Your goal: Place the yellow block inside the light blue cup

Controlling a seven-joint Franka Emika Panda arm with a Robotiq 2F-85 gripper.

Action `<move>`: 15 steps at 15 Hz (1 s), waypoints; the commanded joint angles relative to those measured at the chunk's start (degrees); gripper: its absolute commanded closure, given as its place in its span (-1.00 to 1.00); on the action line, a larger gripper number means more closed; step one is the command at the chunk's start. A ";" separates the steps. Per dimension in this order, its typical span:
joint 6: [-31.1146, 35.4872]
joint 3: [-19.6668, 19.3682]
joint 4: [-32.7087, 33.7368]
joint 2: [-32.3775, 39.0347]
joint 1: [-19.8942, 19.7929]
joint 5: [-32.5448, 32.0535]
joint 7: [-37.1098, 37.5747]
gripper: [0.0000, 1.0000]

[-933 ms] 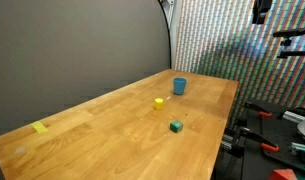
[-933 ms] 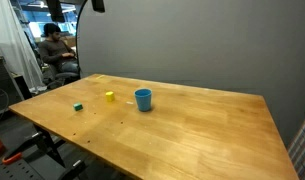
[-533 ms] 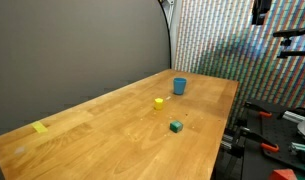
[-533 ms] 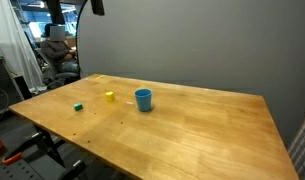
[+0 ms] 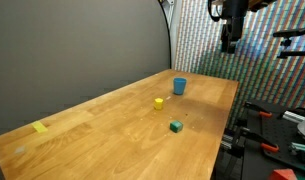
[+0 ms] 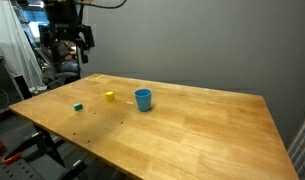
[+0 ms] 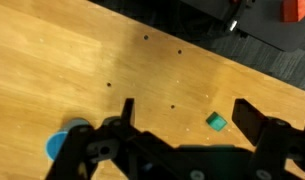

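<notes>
I keep lowering my open gripper toward the yellow block (image 6: 110,96) until my fingers are on both sides of it, because it lies clear of the light blue cup and the green block.
The tiny yellow block (image 5: 159,102) lies on the wooden table in both exterior views (image 6: 109,96), a short way from the light blue cup (image 5: 179,86), which stands upright (image 6: 143,99). My gripper (image 5: 230,38) hangs high above the table's edge, open and empty; it also shows in an exterior view (image 6: 74,50). In the wrist view the gripper (image 7: 187,112) is spread wide over bare wood. Part of the cup (image 7: 62,143) shows at the lower left, behind the gripper body. The yellow block is out of the wrist view.
A green block (image 5: 176,127) lies near the table edge (image 6: 79,106), and in the wrist view (image 7: 218,122) it shows between the fingers, far below. A flat yellow tape patch (image 5: 40,128) lies at the far end. Dark equipment (image 7: 242,20) stands beyond the table edge.
The arm and gripper have come down into both exterior views, above the table's edge near the blocks. The blocks and cup have not moved.
</notes>
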 commanded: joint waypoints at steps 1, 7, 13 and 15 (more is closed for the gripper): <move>11.13 5.18 1.83 12.26 4.93 4.37 1.40 -1.00; 26.50 13.98 9.13 33.82 6.41 0.18 9.77 -1.00; 32.44 8.37 19.76 46.60 10.64 -29.17 33.28 -1.00; 31.91 6.17 23.72 49.43 11.73 -34.57 37.54 -1.00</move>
